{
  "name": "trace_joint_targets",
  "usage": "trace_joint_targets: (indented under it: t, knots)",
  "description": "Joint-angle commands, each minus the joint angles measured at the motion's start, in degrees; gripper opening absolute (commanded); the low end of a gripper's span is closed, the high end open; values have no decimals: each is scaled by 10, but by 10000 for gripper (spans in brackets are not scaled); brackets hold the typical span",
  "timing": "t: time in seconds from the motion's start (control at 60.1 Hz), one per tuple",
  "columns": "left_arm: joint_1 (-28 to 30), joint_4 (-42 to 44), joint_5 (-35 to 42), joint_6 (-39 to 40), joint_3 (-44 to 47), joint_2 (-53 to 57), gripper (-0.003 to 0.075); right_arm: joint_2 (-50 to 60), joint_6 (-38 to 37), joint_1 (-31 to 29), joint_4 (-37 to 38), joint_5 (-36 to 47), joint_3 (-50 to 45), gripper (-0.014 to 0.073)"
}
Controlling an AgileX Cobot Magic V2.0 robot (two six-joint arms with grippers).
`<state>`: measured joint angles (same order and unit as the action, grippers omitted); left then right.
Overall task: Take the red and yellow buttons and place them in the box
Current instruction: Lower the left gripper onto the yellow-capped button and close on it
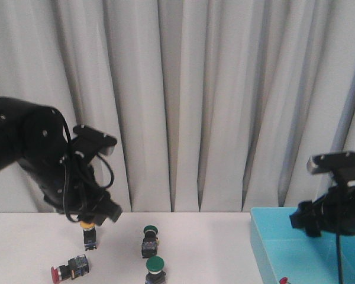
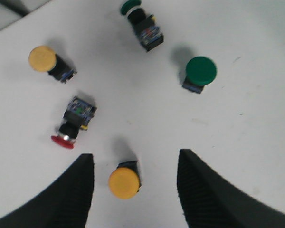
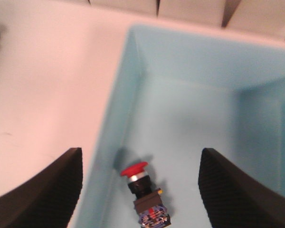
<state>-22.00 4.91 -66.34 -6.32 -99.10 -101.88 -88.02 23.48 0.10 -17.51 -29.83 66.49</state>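
The yellow button (image 2: 124, 183) under my left gripper is far from the light-blue box (image 1: 302, 257), so my left gripper should grab the button and pass it to my right gripper.
My left gripper (image 1: 96, 214) is open and hangs high above an upright yellow button (image 1: 89, 229). In the left wrist view this yellow button (image 2: 125, 182) is still well below the gripper's spread fingers, not touching them. A second yellow button (image 2: 43, 60) stands farther off. A red button (image 2: 71, 125) lies on its side beside it and shows in the front view (image 1: 68, 270) too. My right gripper (image 1: 310, 220) is open and empty above the light-blue box (image 1: 272, 236). Below it (image 3: 140, 154) a red button (image 3: 143, 192) lies on the box's floor (image 3: 199, 123).
Two green-capped buttons (image 1: 149, 239) (image 1: 155, 267) sit mid-table; in the left wrist view one stands upright (image 2: 200, 72) and one lies on its side (image 2: 141, 24). A white curtain hangs behind the white table (image 1: 213, 248). The box's left wall (image 3: 118, 109) runs under the right gripper.
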Motion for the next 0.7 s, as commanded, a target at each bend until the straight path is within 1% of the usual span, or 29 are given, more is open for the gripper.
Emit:
trace_joint_targets:
  t: [0.0,0.083,0.2,0.299,0.399,0.566,0.682]
  knots:
    - [2,68,27,42,21,22,377,89,1,23,-4,10,18,511]
    - [2,117,43,78,58,22,378,139,6,48,-1,10,18,511]
    - [2,150,70,129,104,22,378,199,7,89,1,3,18,511]
    - [2,149,87,140,130,22,387,234,7,121,10,-9,18,511]
    - [2,143,93,141,145,20,420,259,7,145,20,-25,18,511]
    - [2,122,72,139,146,9,492,269,7,159,29,-46,18,511]
    - [2,105,64,139,146,-1,509,269,-1,159,28,-58,18,511]
